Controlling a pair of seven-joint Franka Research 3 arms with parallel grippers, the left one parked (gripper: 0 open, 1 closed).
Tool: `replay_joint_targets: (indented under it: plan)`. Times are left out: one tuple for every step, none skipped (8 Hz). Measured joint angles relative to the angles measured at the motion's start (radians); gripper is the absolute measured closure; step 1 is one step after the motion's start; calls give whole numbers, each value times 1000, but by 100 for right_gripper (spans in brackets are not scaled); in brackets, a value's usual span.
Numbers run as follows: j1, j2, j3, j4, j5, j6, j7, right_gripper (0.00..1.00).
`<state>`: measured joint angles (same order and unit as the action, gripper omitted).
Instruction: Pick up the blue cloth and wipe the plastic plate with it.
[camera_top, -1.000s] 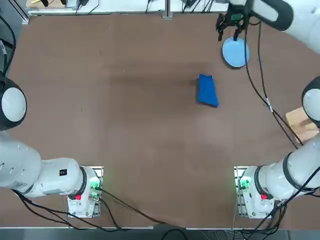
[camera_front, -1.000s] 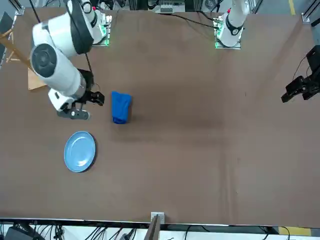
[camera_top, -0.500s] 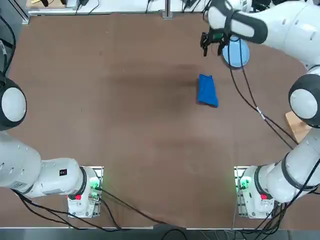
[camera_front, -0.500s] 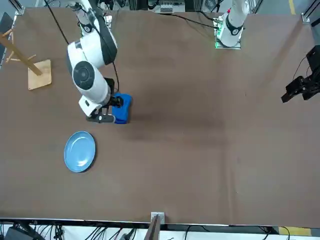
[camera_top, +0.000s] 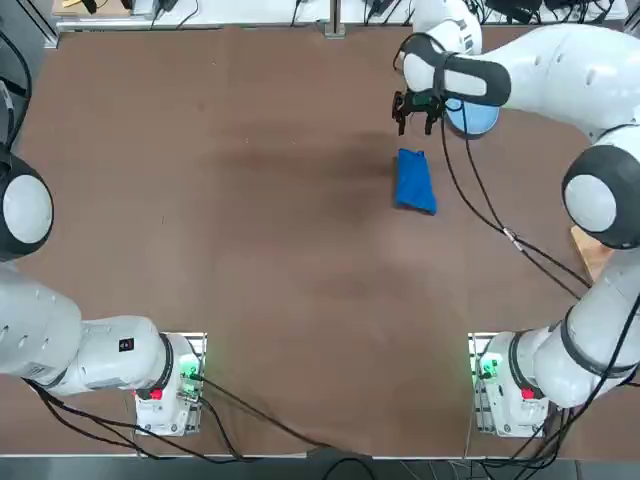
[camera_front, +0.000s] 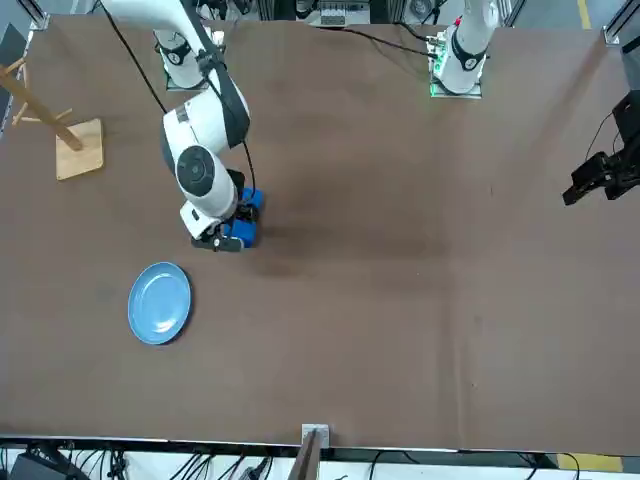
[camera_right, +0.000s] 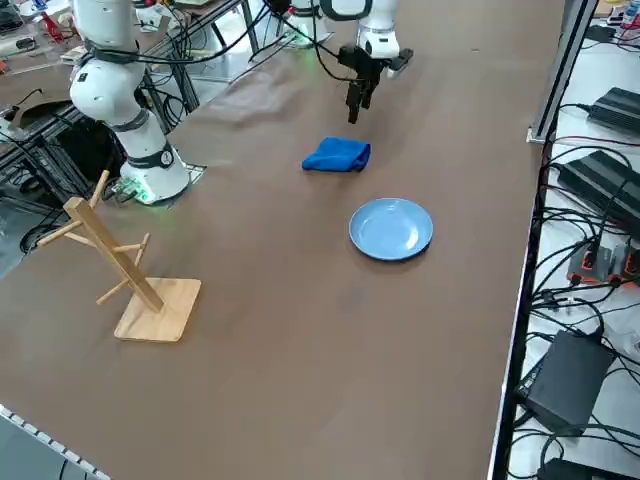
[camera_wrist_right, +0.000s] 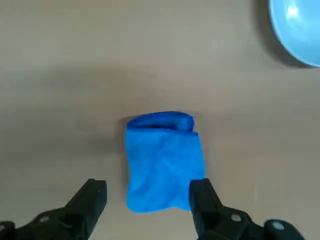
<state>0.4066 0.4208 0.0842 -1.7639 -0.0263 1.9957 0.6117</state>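
Observation:
The blue cloth will gather into a fan and stay folded when the robot lifts the cloth's near end, because the far hem gapes over stacked layers.
The blue cloth lies folded on the brown table, about a cloth-length from the plastic plate. In the top view my arm partly covers that pale blue plate. It shows whole in the front view as the plate and in the side view as the plate. My right gripper hovers open above the cloth, one finger on each side of the cloth's near end, with nothing held. The gripper hides part of the cloth in the front view. The side view has the gripper just beyond the cloth.
A wooden peg stand on a square base sits near the table's right edge, well away from the cloth and also visible as the stand in the front view. Cables and power units lie beyond the far edge.
My right arm has swung from beside the plate over to the blue cloth. The gripper stayed open. Cloth and plate have not moved.

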Motion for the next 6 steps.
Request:
replay_joint_targets:
  plan:
    - [18,22,-13,-4,0,19,33,0]
    - [35,41,-27,-14,0,44,57,0]
    - [55,52,-43,-37,1,78,69,0]
    - [78,58,-57,-68,1,108,74,0]
    - [103,59,-64,-98,0,125,76,0]
    - [130,59,-67,-121,0,132,80,0]
